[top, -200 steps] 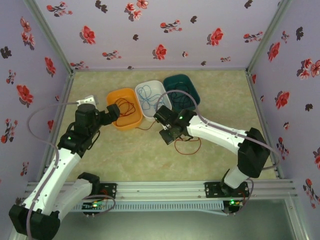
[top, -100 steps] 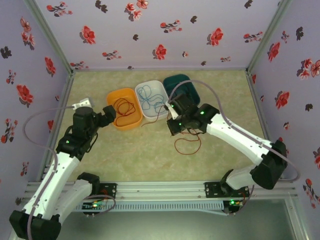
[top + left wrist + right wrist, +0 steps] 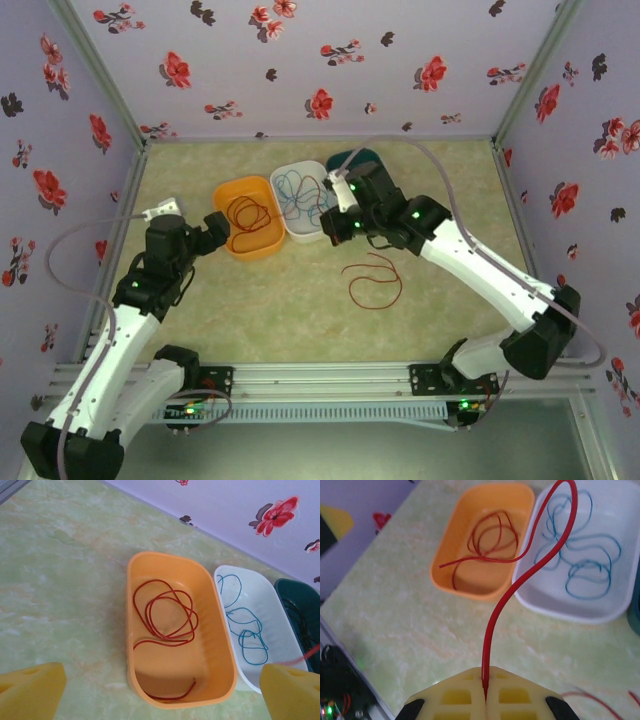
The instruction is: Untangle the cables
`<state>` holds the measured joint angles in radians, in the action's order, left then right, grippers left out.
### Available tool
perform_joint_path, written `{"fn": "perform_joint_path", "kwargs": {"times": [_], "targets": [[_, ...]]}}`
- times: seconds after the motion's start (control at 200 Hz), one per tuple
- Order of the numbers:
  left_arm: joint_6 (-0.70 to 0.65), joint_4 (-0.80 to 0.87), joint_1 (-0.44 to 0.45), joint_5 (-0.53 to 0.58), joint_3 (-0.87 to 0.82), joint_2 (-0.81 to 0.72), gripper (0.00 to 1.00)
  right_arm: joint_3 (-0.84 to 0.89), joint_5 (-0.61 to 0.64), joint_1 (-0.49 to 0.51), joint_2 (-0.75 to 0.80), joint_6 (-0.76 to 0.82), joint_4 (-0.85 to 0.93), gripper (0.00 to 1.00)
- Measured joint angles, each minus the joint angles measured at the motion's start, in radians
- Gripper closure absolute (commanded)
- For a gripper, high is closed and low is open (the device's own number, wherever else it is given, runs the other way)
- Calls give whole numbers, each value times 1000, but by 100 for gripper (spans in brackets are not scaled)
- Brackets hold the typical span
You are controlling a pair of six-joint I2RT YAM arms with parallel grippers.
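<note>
The held red cable's far end [image 3: 443, 565] reaches over the orange tray [image 3: 256, 238], so the robot's right gripper should keep moving there until its fingers are inside, then let go.
My right gripper [image 3: 485, 700] is shut on a red cable [image 3: 520, 580]. It arches up over the white tray [image 3: 620, 607], and its far end stretches across the orange tray [image 3: 445, 582]. Another red cable [image 3: 170, 615] lies coiled inside the orange tray [image 3: 131, 630], and blue cables [image 3: 250, 640] lie in the white tray [image 3: 272, 610]. Dark cables lie in the green tray [image 3: 300, 600]. A loose red cable [image 3: 372, 282] rests on the table. My left gripper [image 3: 162, 680] is open just before the orange tray's near end. From above, my right gripper [image 3: 335, 220] hangs at the white tray's near edge [image 3: 305, 238].
The three trays stand in a row at the back middle, orange [image 3: 260, 250], white, then green [image 3: 360, 160]. Flowered walls [image 3: 320, 60] close in the table on three sides. Bare tabletop [image 3: 280, 310] lies in front of the trays.
My right arm has swung back and up toward the trays with the red cable pinched. The loose red cable on the table is now uncovered. My left arm has barely moved.
</note>
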<state>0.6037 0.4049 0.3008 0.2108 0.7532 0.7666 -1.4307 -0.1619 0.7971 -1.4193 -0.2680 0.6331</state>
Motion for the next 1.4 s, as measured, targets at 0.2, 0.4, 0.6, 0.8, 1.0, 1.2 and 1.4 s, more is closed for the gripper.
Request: {"fn": "perform_joint_path", "kwargs": {"times": [0.2, 0.4, 0.6, 0.8, 1.0, 1.2, 1.4], "targets": [[-7, -2, 0, 18, 0, -55, 0, -134, -2, -1, -174, -33, -69, 100], [-11, -1, 0, 26, 0, -76, 0, -257, -3, -1, -346, -77, -95, 100], [-11, -1, 0, 26, -5, -76, 0, -384, 3, 6, -504, -110, -106, 100], [-11, -2, 0, 26, -8, -76, 0, -534, 31, 30, -660, -123, -106, 100], [-12, -3, 0, 26, -16, -75, 0, -659, 61, 65, -798, -137, -105, 100], [-12, -3, 0, 26, -17, -75, 0, -697, 65, 85, -887, -164, -105, 100], [-15, -4, 0, 26, -19, -75, 0, -706, 56, 87, -945, -190, -106, 100]]}}
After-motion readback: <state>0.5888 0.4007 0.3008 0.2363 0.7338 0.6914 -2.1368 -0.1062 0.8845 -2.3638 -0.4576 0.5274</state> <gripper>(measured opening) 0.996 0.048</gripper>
